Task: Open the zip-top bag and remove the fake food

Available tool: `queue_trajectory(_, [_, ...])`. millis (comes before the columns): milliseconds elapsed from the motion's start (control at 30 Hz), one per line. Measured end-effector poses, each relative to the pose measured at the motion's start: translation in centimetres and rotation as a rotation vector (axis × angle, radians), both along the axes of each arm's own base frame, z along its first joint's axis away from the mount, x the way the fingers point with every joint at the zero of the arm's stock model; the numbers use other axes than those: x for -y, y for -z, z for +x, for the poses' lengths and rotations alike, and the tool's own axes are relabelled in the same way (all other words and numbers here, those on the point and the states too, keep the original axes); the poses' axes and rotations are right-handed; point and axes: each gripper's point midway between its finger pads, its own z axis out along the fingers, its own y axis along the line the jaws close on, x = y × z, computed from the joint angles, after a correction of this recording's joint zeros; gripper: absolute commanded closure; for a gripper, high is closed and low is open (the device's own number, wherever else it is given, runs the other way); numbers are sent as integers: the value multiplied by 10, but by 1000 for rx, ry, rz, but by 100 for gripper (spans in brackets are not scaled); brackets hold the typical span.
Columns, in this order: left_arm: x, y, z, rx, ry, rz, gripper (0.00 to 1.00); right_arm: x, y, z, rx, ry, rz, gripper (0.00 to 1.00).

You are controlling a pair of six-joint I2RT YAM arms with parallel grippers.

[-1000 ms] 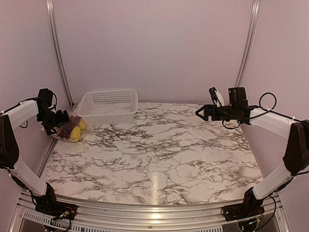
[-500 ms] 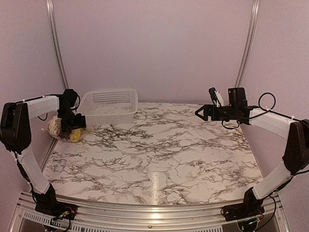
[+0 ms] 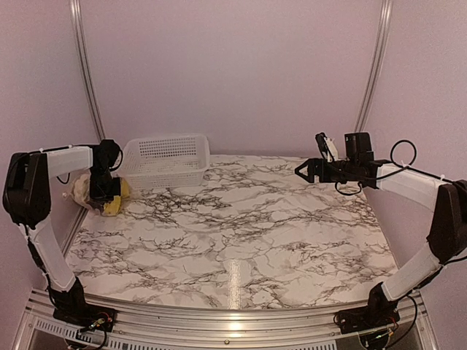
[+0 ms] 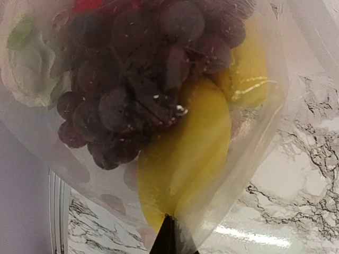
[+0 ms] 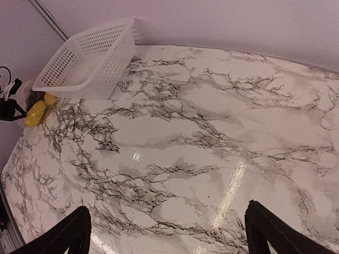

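The left gripper has the bag's fold [image 4: 185,232] pinched between its fingers and the middle marble [image 3: 217,237] is clear, so the robot should go on pulling the bag until the bag lies there, then let go.
The zip-top bag [image 3: 82,189] lies at the table's far left edge, beside the basket. In the left wrist view its clear plastic [image 4: 265,132] fills the frame. Inside it lies the fake food: dark purple grapes [image 4: 137,79], yellow pieces [image 4: 185,159], white cauliflower [image 4: 32,74] and a bit of red [image 4: 87,4]. My left gripper [image 3: 109,192] is down at the bag, and its fingertips [image 4: 169,235] are shut on a fold of the plastic by a yellow piece [image 3: 113,207]. My right gripper [image 3: 300,172] hovers open high over the right side, its jaws wide apart [image 5: 169,233] with nothing between them.
A white mesh basket [image 3: 162,162] stands at the back left, right next to the bag, and it also shows in the right wrist view [image 5: 85,58]. The left wall and its rail [image 3: 86,87] run close behind the bag. Marble tabletop [image 3: 248,219] spreads between the arms.
My left gripper swung right over the bag, came down and shut on its plastic. The right arm has not moved.
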Motion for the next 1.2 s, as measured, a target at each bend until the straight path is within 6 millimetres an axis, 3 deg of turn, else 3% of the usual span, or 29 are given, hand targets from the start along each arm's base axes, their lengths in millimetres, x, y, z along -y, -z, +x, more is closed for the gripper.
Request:
queue_trajectory(167, [-8,-14,-20,4,-13,37,100,0,2,-1,-4,0,0,2])
queue_trajectory(467, [-30,-37,-99,-85,-81,125,100,-2,4,0,-2,-6,9,2])
queue_trajectory(600, [-24,-47,-122,-104,-62,113,100,-4,10,3,-12,-12,16,2])
queue_trajectory(733, [31,-38,-136,-142,94,-13,100,-6,17,4,-32,-23,19,3])
queue_trajectory(933, [140,-45,-150,-165,400,-189,100,-7,21,4,-42,-28,20,2])
queue_trajectory(1067, [220,-57,-137,-152,555,-294,100,-8,21,4,-42,-32,23,2])
queue_trajectory(1200, [309,-51,-122,-157,719,-347,100,-8,20,5,-40,-31,23,2])
